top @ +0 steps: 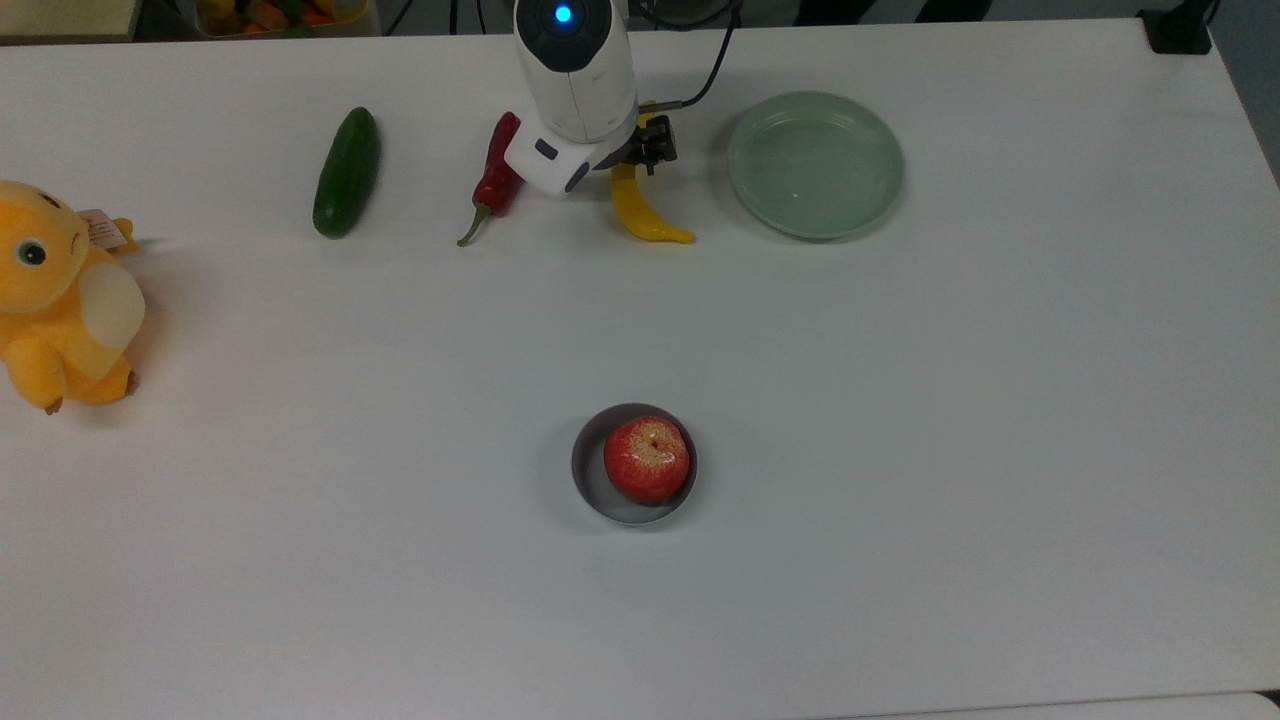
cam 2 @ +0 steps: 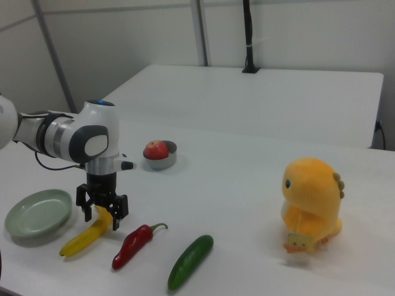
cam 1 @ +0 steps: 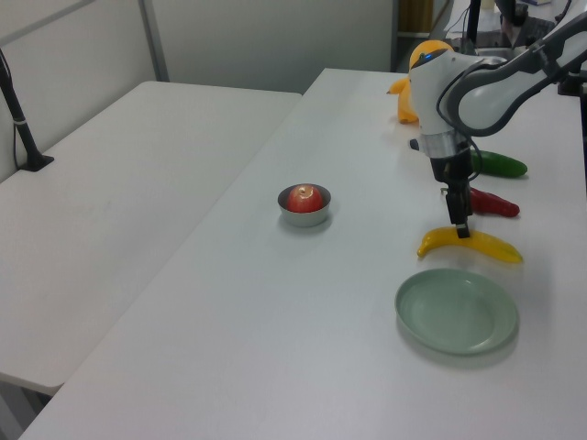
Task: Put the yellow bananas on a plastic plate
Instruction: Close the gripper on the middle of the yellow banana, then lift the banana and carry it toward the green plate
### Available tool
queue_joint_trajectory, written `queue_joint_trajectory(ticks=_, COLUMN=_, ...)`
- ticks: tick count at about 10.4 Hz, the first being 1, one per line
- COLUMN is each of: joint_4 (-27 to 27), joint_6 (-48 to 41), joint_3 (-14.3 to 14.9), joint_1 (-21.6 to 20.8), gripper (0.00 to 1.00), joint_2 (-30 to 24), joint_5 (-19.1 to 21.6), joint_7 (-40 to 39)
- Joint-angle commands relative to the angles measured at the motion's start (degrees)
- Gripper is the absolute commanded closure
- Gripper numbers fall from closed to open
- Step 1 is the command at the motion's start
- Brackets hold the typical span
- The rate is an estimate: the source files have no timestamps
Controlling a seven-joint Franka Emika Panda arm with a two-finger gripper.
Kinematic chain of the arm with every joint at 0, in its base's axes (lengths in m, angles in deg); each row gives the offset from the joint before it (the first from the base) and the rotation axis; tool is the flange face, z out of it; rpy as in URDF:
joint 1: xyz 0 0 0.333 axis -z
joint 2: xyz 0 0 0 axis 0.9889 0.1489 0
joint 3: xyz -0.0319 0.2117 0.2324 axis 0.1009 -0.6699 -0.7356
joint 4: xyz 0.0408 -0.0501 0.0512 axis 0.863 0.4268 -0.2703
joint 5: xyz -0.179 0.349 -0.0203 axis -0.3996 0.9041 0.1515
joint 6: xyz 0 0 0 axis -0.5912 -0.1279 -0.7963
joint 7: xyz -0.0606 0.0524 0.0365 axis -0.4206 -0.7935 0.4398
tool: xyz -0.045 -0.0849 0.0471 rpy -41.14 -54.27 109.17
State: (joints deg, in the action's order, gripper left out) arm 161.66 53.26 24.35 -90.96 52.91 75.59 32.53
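Observation:
The yellow banana (cam 1: pixel 470 244) looks nearly as long as the plastic plate (cam 1: pixel 457 312), so the banana will span almost rim to rim when I lower it.
The yellow banana (top: pixel 643 215) lies on the white table between the red chili and the pale green plastic plate (top: pixel 815 165), which holds nothing. My gripper (top: pixel 645 155) hangs low over the banana's far half, and that end shows past the black fingers in the top view. In the right view the gripper (cam 2: pixel 102 217) is open. Its black fingers (cam 2: pixel 116 221) straddle the banana (cam 2: pixel 83 240), one on each side. The left view has the gripper (cam 1: pixel 458 226) down at the banana (cam 1: pixel 477 244), just short of the plate (cam 1: pixel 457 310).
A red chili (top: pixel 497 180) lies close to the gripper on the top view's left, with a dark green cucumber (top: pixel 346 172) beyond it. A yellow plush toy (top: pixel 60 300) sits at the top view's left edge. A grey bowl (top: pixel 590 480) holding a red apple (top: pixel 647 458) stands mid-table.

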Motion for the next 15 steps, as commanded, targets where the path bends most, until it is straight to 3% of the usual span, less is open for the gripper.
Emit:
queue_joint_trajectory(ticks=1, joint_4=0.9, joint_6=3.6, joint_3=-0.7, joint_1=-0.5, gripper=0.16, joint_2=1.1, joint_5=0.9, joint_7=-0.3)
queue_joint_trajectory(ticks=4, joint_4=0.7, joint_6=2.8, joint_3=-0.7, joint_1=-0.4, gripper=0.58, joint_2=0.7, joint_5=0.9, joint_7=-0.4)
queue_joint_trajectory(ticks=7, joint_4=0.2, joint_6=-1.4, joint_3=-0.7, joint_1=0.0, gripper=0.83, joint_2=-0.5, joint_5=0.8, joint_7=-1.3)
queue_joint_trajectory(ticks=11, joint_4=-4.0, joint_6=-14.6, joint_3=1.9, joint_1=1.3, gripper=0.83, joint_2=-6.6, joint_5=0.8, joint_7=-3.8)
queue_joint_trajectory(ticks=15, joint_4=-10.6, joint_6=-21.6, joint_3=3.4, joint_1=1.7, gripper=0.83, joint_2=-10.6, joint_5=0.8, joint_7=-4.6)
